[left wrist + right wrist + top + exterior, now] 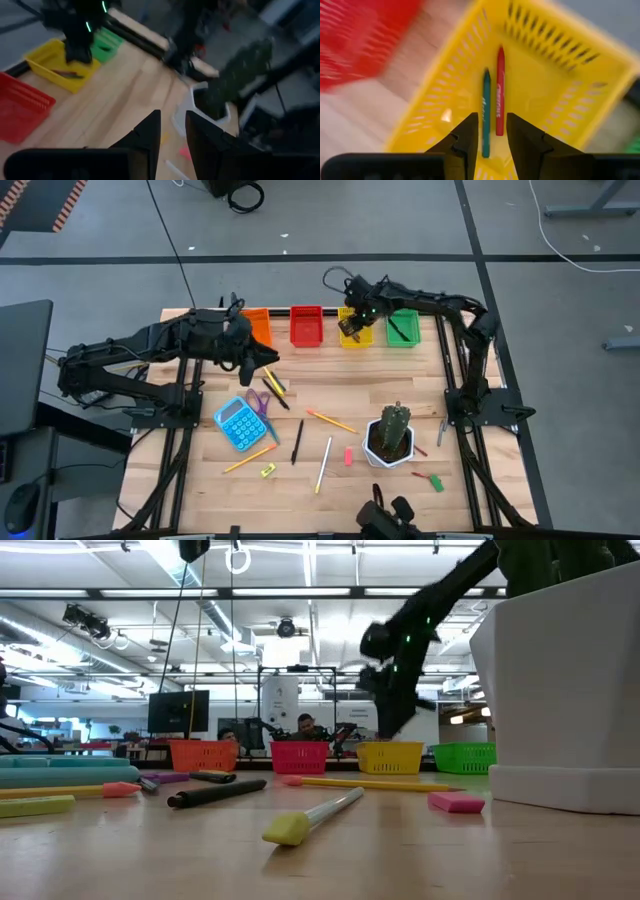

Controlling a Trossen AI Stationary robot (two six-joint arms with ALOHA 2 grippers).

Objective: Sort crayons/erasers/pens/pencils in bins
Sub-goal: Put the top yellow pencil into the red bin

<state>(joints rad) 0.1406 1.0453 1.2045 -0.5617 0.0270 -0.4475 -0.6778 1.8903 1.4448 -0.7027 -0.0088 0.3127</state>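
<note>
My open left gripper should keep reaching for the yellow pencil [336, 423] near the cactus pot until my fingers close on its orange end [311, 413]. The pencil lies clear, and that end points toward the gripper.
The four bins stand in a row at the table's far edge: orange [258, 326], red [306, 326], yellow [356, 336] and green [403, 328]. My right gripper [492, 134] hangs open just above the yellow bin [545, 47], fingers pointing down into it and touching nothing. A red crayon [500, 90] and a teal crayon [485, 115] lie side by side on that bin's floor. My left gripper [265, 360] hovers over the table in front of the orange bin, open [172, 131], with nothing between its fingers. Pens, pencils and erasers lie loose on the table's near half.
A white cactus pot [390, 442] stands at the near right. A blue calculator [238, 423] and purple scissors [258, 400] lie near left. Between them lie a black pen [297, 442], a pale pencil [324, 465], yellow pencils [330, 420] and a pink eraser [348, 456].
</note>
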